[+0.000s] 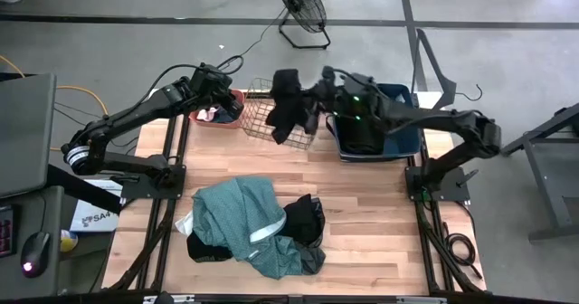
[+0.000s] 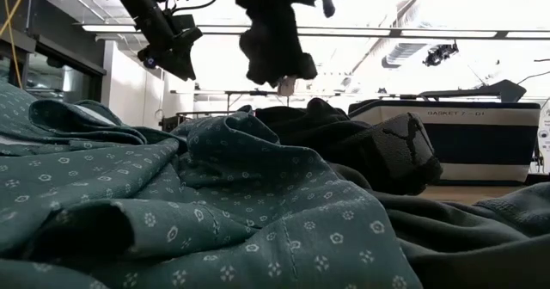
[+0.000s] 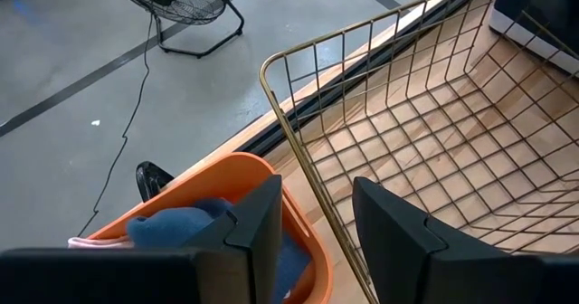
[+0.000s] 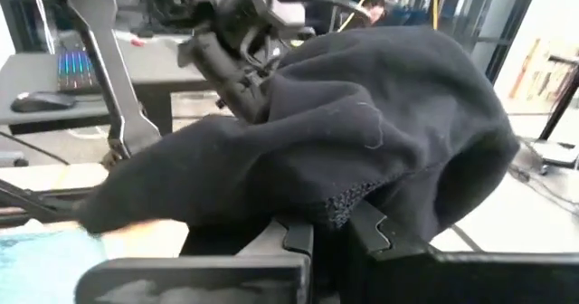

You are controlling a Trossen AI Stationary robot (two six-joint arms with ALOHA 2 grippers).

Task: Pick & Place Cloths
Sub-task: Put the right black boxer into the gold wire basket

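Note:
The black cloth point(image 1: 287, 105) is hanging over the empty gold wire basket point(image 1: 260, 116). My right gripper should keep moving the cloth down until it is inside the basket's rim, and then let go.
A black cloth point(image 1: 288, 105) hangs in the air over the gold wire basket point(image 1: 262, 130) at the table's far side, with my right gripper point(image 1: 310, 98) shut on it. In the low view the black cloth point(image 2: 273, 35) dangles high above the pile. My left gripper point(image 1: 222, 94) hovers open over the coral tub point(image 1: 237, 120), nothing between its fingers point(image 3: 262, 223). A heap of cloths lies on the near half of the table: a large teal patterned cloth point(image 1: 237, 215) spread over and beside black cloths point(image 1: 306, 219). My right gripper holds a bunched part of the black cloth point(image 4: 344, 204) between its two fingers, which reach in level from the table's right side. The cloth drapes over the fingertips and hides the exact place of contact. It hangs slack below the gripper, clear of the basket.
The wire basket point(image 3: 389, 96) stands between the coral tub point(image 3: 226, 166), which holds small pink and blue pieces, and the dark blue bin point(image 1: 404, 147) on the right. A floor fan point(image 1: 300, 5) stands beyond the table. Bare wood shows between the heap and the containers.

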